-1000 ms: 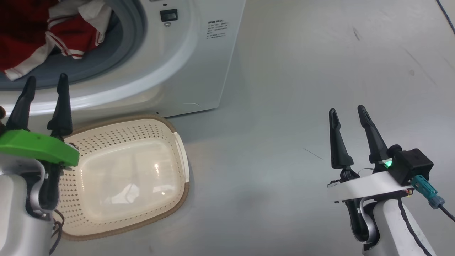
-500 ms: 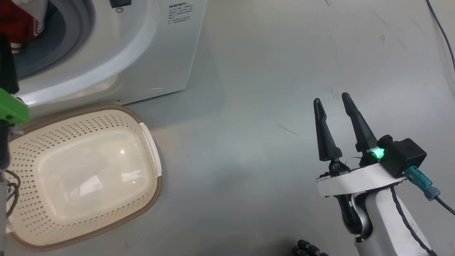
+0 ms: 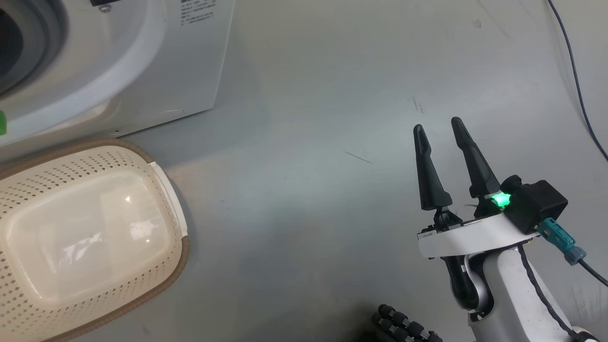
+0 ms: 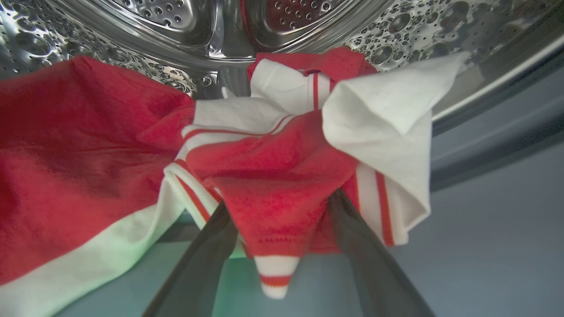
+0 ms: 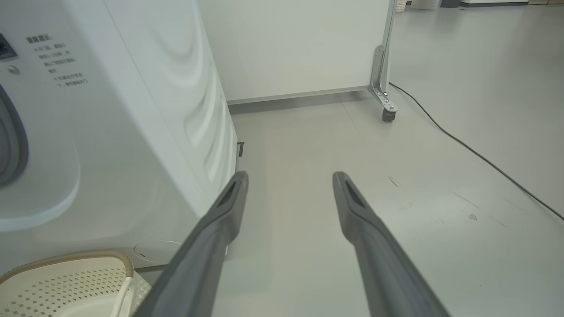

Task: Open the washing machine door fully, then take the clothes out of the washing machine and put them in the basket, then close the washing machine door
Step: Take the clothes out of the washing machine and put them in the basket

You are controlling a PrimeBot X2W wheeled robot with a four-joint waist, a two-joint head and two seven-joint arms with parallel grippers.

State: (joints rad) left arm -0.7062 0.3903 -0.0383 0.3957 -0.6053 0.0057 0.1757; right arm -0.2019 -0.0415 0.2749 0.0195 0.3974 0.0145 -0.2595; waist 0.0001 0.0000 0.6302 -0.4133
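Note:
My gripper will make the clothes part when it pulls, and another piece will stay behind in the drum, because striped hems (image 4: 232,132) overlap beneath the red fold (image 4: 276,203).
The clothes (image 4: 273,176), red fabric with white panels and stripes, lie bunched at the mouth of the washing machine's perforated steel drum (image 4: 176,26). My left gripper (image 4: 282,207) is open inside the opening, and a red fold hangs between its two fingers and hides their tips. The white washing machine (image 3: 142,61) stands at the upper left of the head view, with the cream basket (image 3: 85,237) on the floor just in front of it, empty. My right gripper (image 3: 437,128) hovers open over bare floor, well to the right of the basket. The washing machine door is out of view.
A dark cable (image 3: 574,80) runs along the floor at the far right. In the right wrist view a white partition on a caster (image 5: 383,88) stands behind the machine's side panel (image 5: 176,110). A dark ribbed part (image 3: 403,325) shows at the head view's bottom edge.
The head camera has swung to the right, so the machine and basket slid left in the picture and the left gripper and clothes left that view. The right gripper stays open.

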